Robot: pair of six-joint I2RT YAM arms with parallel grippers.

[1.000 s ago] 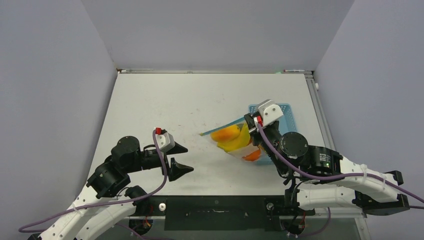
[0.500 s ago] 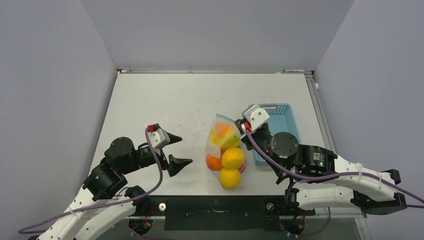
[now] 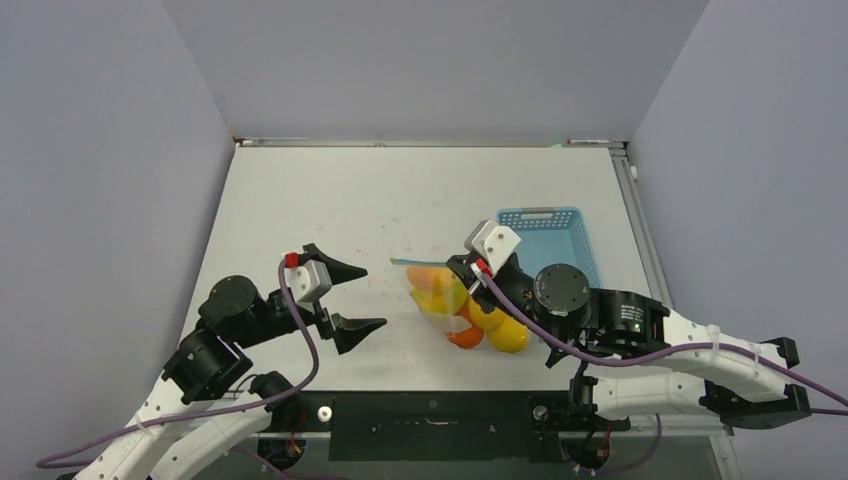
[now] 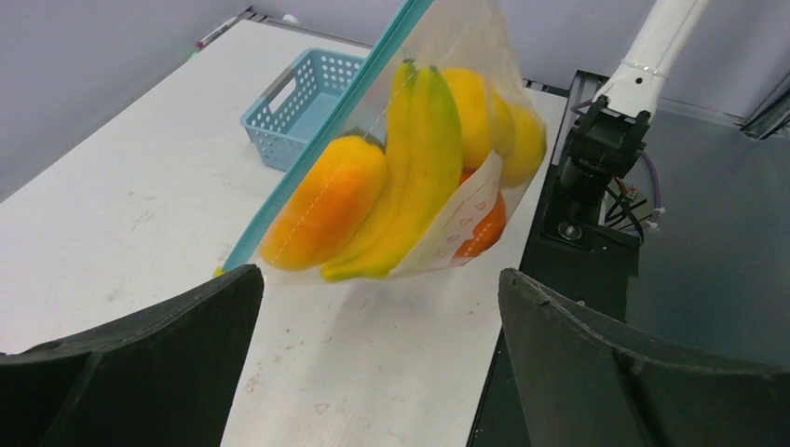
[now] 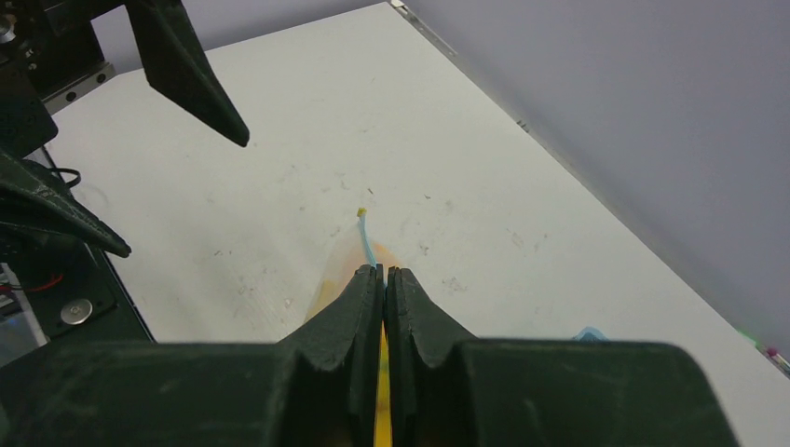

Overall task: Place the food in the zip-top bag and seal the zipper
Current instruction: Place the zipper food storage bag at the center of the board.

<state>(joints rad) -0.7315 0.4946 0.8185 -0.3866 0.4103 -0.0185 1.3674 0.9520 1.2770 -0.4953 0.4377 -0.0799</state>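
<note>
The bag is hanging from my right gripper with its food (image 3: 472,322) toward the black rail. So my left gripper should grab the zipper near its middle and turn the bag.
The clear zip-top bag (image 3: 452,300) hangs from my right gripper (image 3: 463,266), which is shut on its light blue zipper strip (image 3: 428,263). Inside it are the food pieces: yellow bananas (image 4: 415,177), orange and yellow rounds (image 3: 497,330) and a red-orange one (image 3: 465,337). In the right wrist view the zipper (image 5: 366,236) runs out past my closed fingertips (image 5: 384,272). My left gripper (image 3: 355,297) is open and empty, left of the bag. In the left wrist view the bag (image 4: 463,209) hangs in the air ahead of the open jaws, zipper (image 4: 326,140) on its left edge.
The light blue mesh basket (image 3: 557,235) stands on the table behind the right arm; it also shows in the left wrist view (image 4: 303,102). The black mounting rail (image 3: 430,410) runs along the near table edge.
My right gripper has moved a little left and down, with the bag still hanging from it by its zipper. My left gripper has lifted slightly and stays open.
</note>
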